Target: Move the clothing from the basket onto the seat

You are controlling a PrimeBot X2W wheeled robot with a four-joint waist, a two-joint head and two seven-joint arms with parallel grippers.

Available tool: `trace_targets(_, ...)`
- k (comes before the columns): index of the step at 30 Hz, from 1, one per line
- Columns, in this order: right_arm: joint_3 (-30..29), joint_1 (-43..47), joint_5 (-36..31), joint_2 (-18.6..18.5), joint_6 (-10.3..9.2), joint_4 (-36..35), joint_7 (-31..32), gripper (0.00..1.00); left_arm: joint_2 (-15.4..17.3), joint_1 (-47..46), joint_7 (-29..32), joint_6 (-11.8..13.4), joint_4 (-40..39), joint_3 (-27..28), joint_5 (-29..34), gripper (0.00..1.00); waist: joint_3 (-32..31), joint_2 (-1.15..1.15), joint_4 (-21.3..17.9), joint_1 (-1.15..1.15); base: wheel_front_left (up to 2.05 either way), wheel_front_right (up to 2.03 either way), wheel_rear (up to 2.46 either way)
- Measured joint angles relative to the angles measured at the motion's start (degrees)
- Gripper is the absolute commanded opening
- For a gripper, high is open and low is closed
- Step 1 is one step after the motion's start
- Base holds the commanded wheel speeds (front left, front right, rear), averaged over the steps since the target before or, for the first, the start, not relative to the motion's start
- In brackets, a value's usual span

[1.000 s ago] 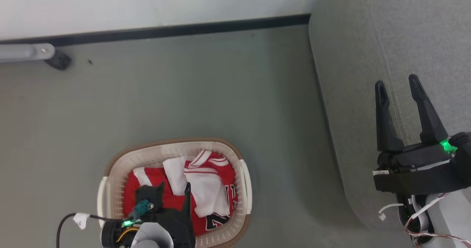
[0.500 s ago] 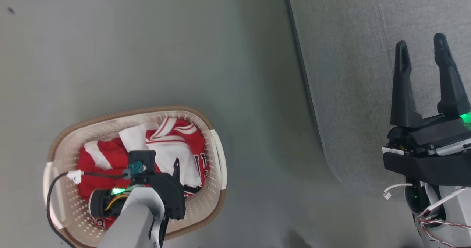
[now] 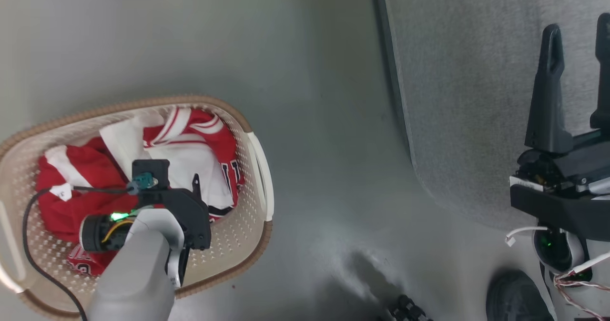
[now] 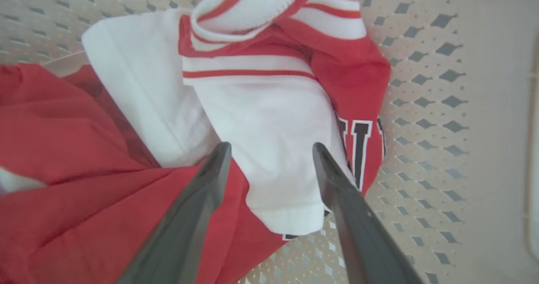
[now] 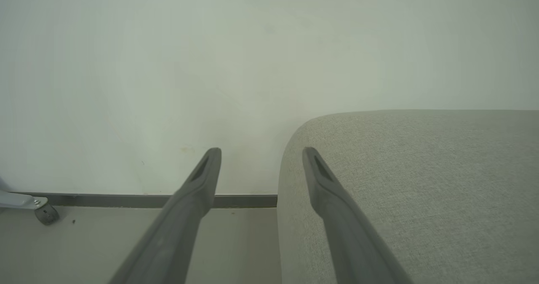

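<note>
I expect the striped red garment [image 3: 71, 169] to come up out of the basket when I lift the white fold [image 3: 123, 139], because the white fold is joined to the garment's striped band.
The clothing [image 3: 190, 140] is a heap of red and white garments lying in the cream basket [image 3: 259, 159] at the left of the head view. My left gripper [image 4: 270, 146] hangs open inside the basket, fingers pointing down. In the left wrist view its tips stand either side of a white fold of the clothing [image 4: 269, 107], with nothing held; touch I cannot tell. Black lettering shows on a red part [image 4: 362, 149]. My right gripper [image 3: 577, 25] is open and empty above the grey seat [image 3: 457, 97], near its corner [image 5: 421, 183].
Grey floor [image 3: 310, 121] lies between basket and seat. In the right wrist view a pale wall with a dark baseboard [image 5: 126, 199] and a small caster [image 5: 45, 213] stand beyond the seat. A dark shoe tip [image 3: 512, 297] is at the lower right.
The head camera has tilted down and turned, so wall and baseboard left its view. My left arm has reached farther down into the basket over the clothing. Both grippers stay open.
</note>
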Motion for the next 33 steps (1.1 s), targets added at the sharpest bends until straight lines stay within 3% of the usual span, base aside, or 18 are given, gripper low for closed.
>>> trace_targets(9, 0.10, -1.92, -0.19, 0.84, 0.01, -2.46, 0.00, 1.00, 0.22, -2.17, -0.04, 0.00, 3.60, 1.46, -0.31, 1.00, 4.94, 0.00, -1.38, 0.00, 0.00, 0.00, 0.00)
trace_targets(21, -0.85, -1.56, -1.23, 0.69, 0.02, -4.78, -0.01, 1.00, -0.75, -5.08, -0.59, -0.62, 6.92, 2.12, -2.54, 1.00, 6.84, -0.01, -1.20, -0.01, 0.00, 0.00, 0.00)
trace_targets(22, -0.98, -1.50, -1.23, 0.65, 0.02, -4.91, -0.01, 1.00, -0.86, -5.36, -0.58, -0.99, 7.03, 2.18, -2.60, 0.95, 6.91, -0.01, -1.14, -0.01, 0.00, 0.00, 0.00)
trace_targets(23, -1.09, -1.47, -1.26, 0.60, 0.02, -5.05, -0.01, 1.00, -0.99, -5.55, -0.58, -1.10, 7.13, 2.35, -2.89, 0.62, 6.97, -0.01, -1.08, -0.01, 0.00, 0.00, 0.00)
trace_targets(24, -1.19, -1.42, -1.40, 0.54, 0.02, -5.22, 0.00, 1.00, -1.12, -5.78, -0.58, -1.46, 7.32, 2.43, -3.13, 0.39, 7.04, -0.01, -1.01, -0.01, 0.00, 0.00, 0.00)
trace_targets(25, -1.29, -1.37, -1.53, 0.46, 0.02, -5.46, -0.01, 1.00, -1.20, -6.06, -0.58, -1.53, 7.45, 2.41, -3.12, 0.00, 7.10, -0.01, -0.94, -0.01, 0.00, 0.00, 0.00)
trace_targets(33, -1.70, -0.57, -1.64, 0.27, 0.03, -6.28, -0.01, 1.00, -1.71, -7.62, -0.59, -2.25, 8.77, 2.29, -3.21, 0.00, 7.62, -0.01, -0.32, -0.01, 0.00, 0.00, 0.00)
